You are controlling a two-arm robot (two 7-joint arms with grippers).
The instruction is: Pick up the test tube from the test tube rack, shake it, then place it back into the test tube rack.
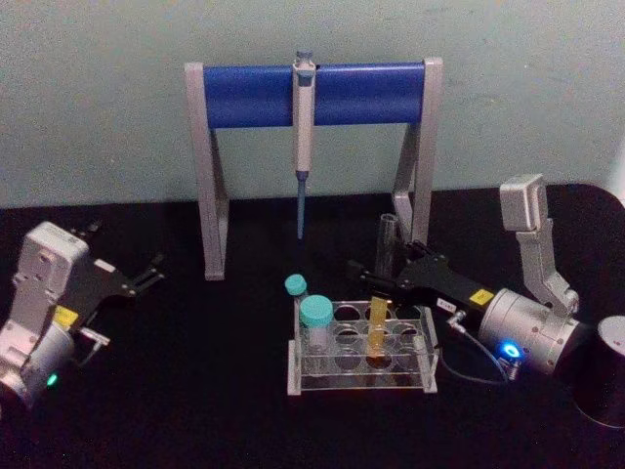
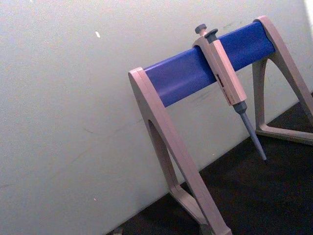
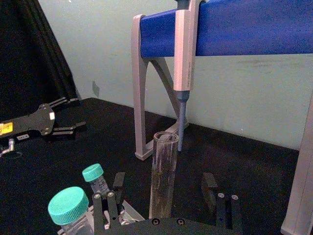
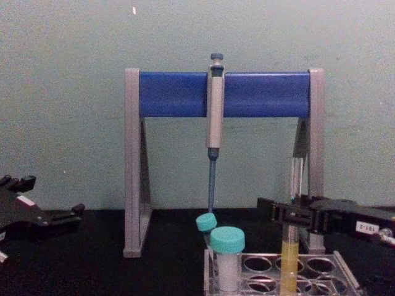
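Note:
The yellow-orange liquid (image 4: 289, 266) is well below the test tube's open rim (image 4: 297, 159), so it should stay in when the robot shakes the test tube.
The test tube (image 1: 384, 256) stands upright in the clear test tube rack (image 1: 293, 373) at the table's middle, yellow-orange liquid in its lower part (image 4: 289, 262). My right gripper (image 1: 379, 281) reaches in from the right and stands open, one finger on each side of the tube's upper half. The right wrist view shows the tube (image 3: 164, 166) midway between the two fingers (image 3: 210, 185), with a gap on each side. My left gripper (image 1: 137, 259) rests open at the left of the table, far from the rack.
Two white tubes with teal caps (image 1: 315, 315) stand in the rack's left end. Behind the rack stands a grey-and-blue pipette stand (image 1: 244, 96) with a pipette (image 1: 304, 127) hanging from it. A dark cylinder (image 1: 605, 376) sits at the far right.

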